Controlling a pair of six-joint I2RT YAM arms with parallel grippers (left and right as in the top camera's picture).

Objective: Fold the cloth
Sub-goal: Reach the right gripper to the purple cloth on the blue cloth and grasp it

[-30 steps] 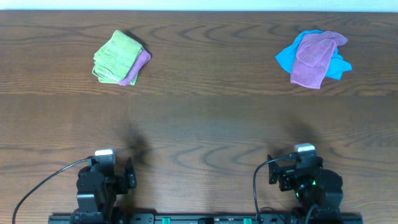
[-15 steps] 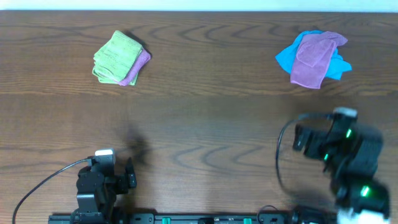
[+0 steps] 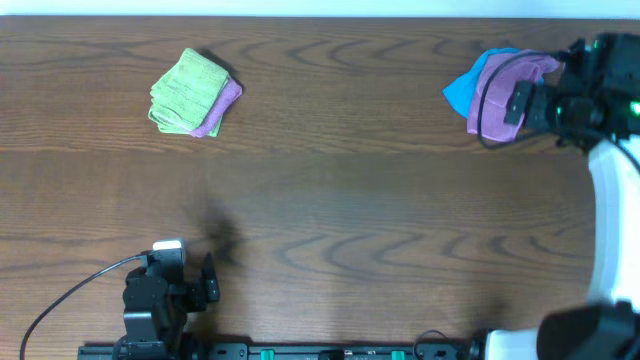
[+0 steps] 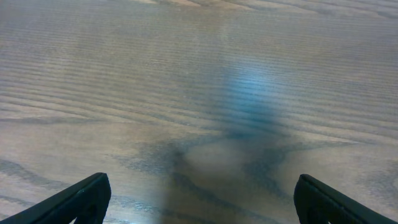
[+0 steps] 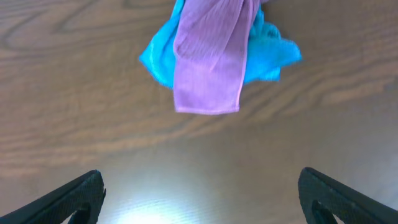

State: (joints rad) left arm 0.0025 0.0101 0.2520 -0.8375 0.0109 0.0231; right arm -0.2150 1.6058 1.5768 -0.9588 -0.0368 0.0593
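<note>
My right gripper should keep moving toward the purple cloth's flap (image 5: 208,32), which is on top and clear ahead of the open fingers, and close on the flap's edge (image 5: 189,56).
A purple cloth (image 3: 497,95) lies crumpled on top of a blue cloth (image 3: 456,93) at the far right of the wooden table. My right gripper (image 3: 540,100) hovers over the right side of this pile and hides part of it. In the right wrist view the purple cloth (image 5: 208,56) and blue cloth (image 5: 158,59) lie ahead of the wide-open, empty fingers (image 5: 202,199). My left gripper (image 3: 208,280) rests at the near left edge, open and empty (image 4: 202,199), over bare wood.
A folded green cloth (image 3: 183,90) sits on a folded purple cloth (image 3: 228,98) at the far left. The table's far edge (image 3: 320,18) runs just behind both piles.
My right arm has swung from the near edge up to the far right, over the purple and blue pile. The left arm has not moved.
</note>
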